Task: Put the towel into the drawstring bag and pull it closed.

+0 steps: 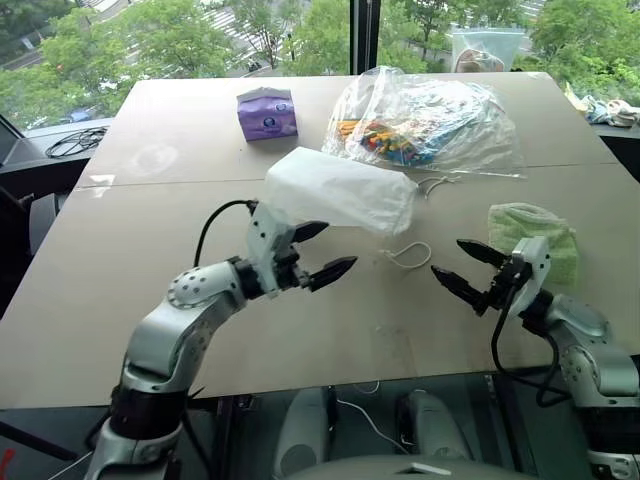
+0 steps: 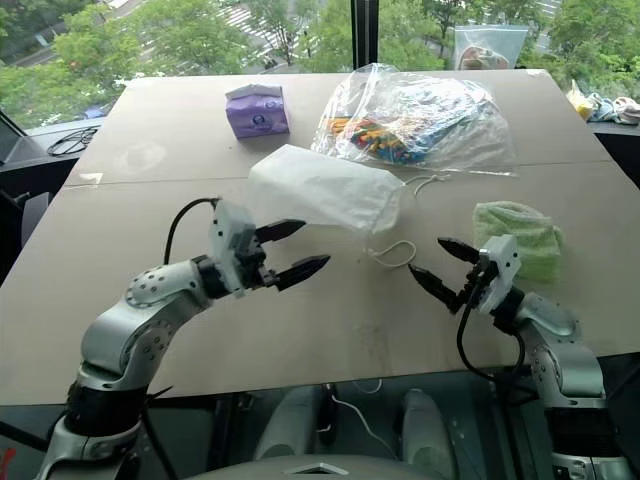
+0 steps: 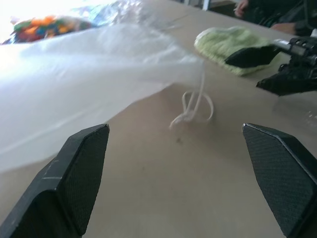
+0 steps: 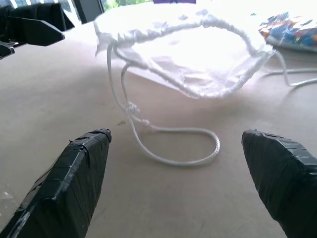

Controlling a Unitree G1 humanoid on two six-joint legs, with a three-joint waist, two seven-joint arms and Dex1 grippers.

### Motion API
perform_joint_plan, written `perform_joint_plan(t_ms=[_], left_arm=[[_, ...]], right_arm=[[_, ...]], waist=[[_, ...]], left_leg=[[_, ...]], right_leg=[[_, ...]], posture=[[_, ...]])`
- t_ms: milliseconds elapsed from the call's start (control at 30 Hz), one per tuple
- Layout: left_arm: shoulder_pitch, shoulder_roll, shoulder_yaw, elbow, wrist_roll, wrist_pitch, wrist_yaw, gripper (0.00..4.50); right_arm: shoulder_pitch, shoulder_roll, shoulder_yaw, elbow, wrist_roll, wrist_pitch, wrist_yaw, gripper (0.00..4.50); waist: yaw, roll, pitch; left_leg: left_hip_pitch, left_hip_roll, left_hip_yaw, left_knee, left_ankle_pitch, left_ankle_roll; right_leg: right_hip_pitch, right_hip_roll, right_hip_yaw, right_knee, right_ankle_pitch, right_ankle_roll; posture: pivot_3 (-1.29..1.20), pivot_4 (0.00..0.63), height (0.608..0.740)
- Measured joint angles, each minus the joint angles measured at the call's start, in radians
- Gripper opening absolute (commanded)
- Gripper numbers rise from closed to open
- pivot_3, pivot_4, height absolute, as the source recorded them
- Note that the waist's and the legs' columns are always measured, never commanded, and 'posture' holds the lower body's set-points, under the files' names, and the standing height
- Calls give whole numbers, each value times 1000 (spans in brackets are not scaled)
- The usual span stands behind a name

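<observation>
I expect the bag's fabric rim (image 1: 408, 208) to bunch up along the cord (image 1: 391, 251) when I pull the bag's opening closed, because the cord comes out at the drawstring bag's corner.
The translucent white drawstring bag (image 1: 340, 190) lies on its side mid-table, its gathered mouth (image 4: 198, 54) facing right, with a knotted cord loop (image 1: 408, 256) trailing onto the table. The light-green towel (image 1: 540, 238) rests folded at the right. My left gripper (image 1: 318, 252) hovers open just in front of the bag's near left side, nothing between its fingers. Open too, my right gripper (image 1: 464, 265) hangs left of the towel, pointing toward the cord loop (image 4: 173, 144) and the bag's mouth. In the left wrist view the towel (image 3: 225, 42) sits behind the right gripper's fingers (image 3: 250, 56).
A large clear plastic bag of colourful items (image 1: 425, 120) lies behind the drawstring bag. A purple box (image 1: 267, 113) stands at the back left. Another clear bag (image 1: 487, 45) sits at the table's far edge. The table's near edge (image 1: 300, 385) runs much closer to me than both grippers.
</observation>
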Motion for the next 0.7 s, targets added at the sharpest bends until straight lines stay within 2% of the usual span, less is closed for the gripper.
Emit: perform_joint_plan(t_ms=[167, 300, 500, 700], left_arm=[[-105, -126, -109, 19, 15, 25, 58, 4419], [-157, -207, -205, 56, 109, -3, 117, 4419], [-228, -359, -338, 148, 325, -52, 306, 4419], [-322, -424, -413, 339, 575, -68, 504, 4419]], right_arm=[[8, -27, -40, -33, 35, 35, -19, 4500], [11, -35, -43, -38, 35, 42, -21, 4500], [6, -45, -70, -47, 47, 44, -39, 4500], [15, -76, -103, -58, 79, 62, -33, 4500]], waist=[[-3, 0, 0], [-1, 0, 0], [1, -1, 0], [0, -1, 0]], left_leg=[[1, 0, 3, 0, 1, 2], [1, -1, 5, 1, 2, 3], [1, -3, 3, 1, 2, 3], [1, -3, 1, 1, 2, 3]], right_leg=[[0, 2, 2, 1, 0, 0], [0, 2, 2, 1, 0, 1], [1, 2, 2, 0, 0, 1], [1, 2, 2, 1, -2, 3]], posture=[[0, 150, 740], [0, 150, 740], [0, 150, 740], [0, 150, 740]])
